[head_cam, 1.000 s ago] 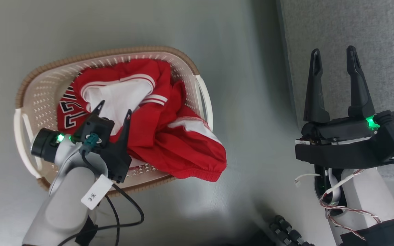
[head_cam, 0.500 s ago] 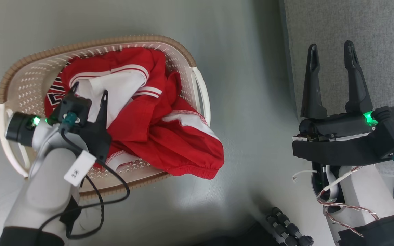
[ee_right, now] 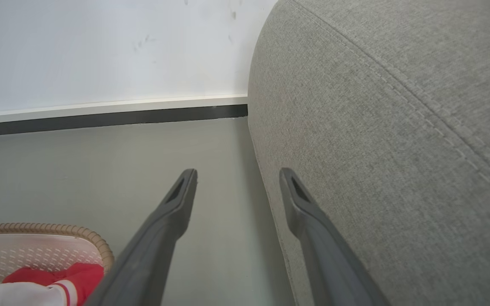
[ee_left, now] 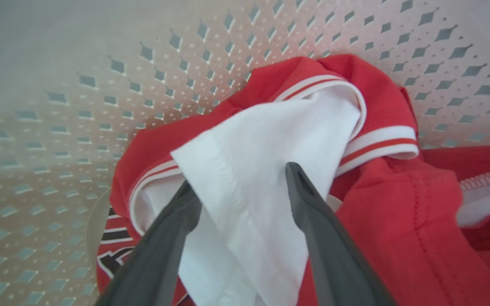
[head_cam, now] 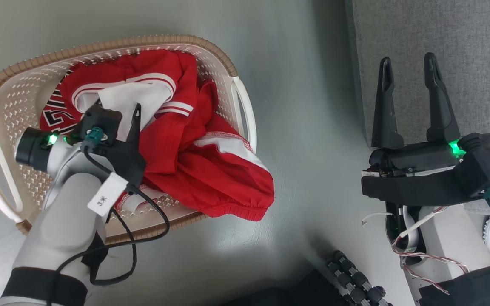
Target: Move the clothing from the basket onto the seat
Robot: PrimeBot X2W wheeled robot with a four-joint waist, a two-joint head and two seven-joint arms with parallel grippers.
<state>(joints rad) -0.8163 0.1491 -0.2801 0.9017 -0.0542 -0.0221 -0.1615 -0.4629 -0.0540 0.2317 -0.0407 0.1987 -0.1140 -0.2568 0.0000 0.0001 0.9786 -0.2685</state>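
My gripper will lift the lettered red clothing (head_cam: 56,117) with the white fold, since striped trim (head_cam: 165,81) borders that fold, leaving the other red piece over the basket's rim behind.
The cream basket (head_cam: 100,44) with a brown rim stands on the floor at the left. The red clothing (head_cam: 185,161) with white trim lies heaped in it, one part hanging over the near rim. My left gripper (head_cam: 117,106) is down in the basket, open. In the left wrist view, the left gripper (ee_left: 240,178) straddles a white fold of the clothing (ee_left: 398,204) before the holed basket wall (ee_left: 100,106). My right gripper (head_cam: 407,59) stands open and empty at the edge of the grey seat (head_cam: 462,42). The right wrist view shows the right gripper (ee_right: 237,172) beside the seat (ee_right: 398,127), with the basket (ee_right: 58,231) and clothing (ee_right: 58,272) at lower left.
Grey floor lies between the basket and the seat. A black cable (head_cam: 151,229) loops from my left wrist over the basket's near rim. A dark ribbed part (head_cam: 355,280) sits at the bottom. A white wall with a dark baseboard (ee_right: 100,123) stands beyond.
The head view has shifted, so the basket sits further left and higher. My left gripper has pushed a little deeper onto the white fold. The right gripper has stayed open by the seat.
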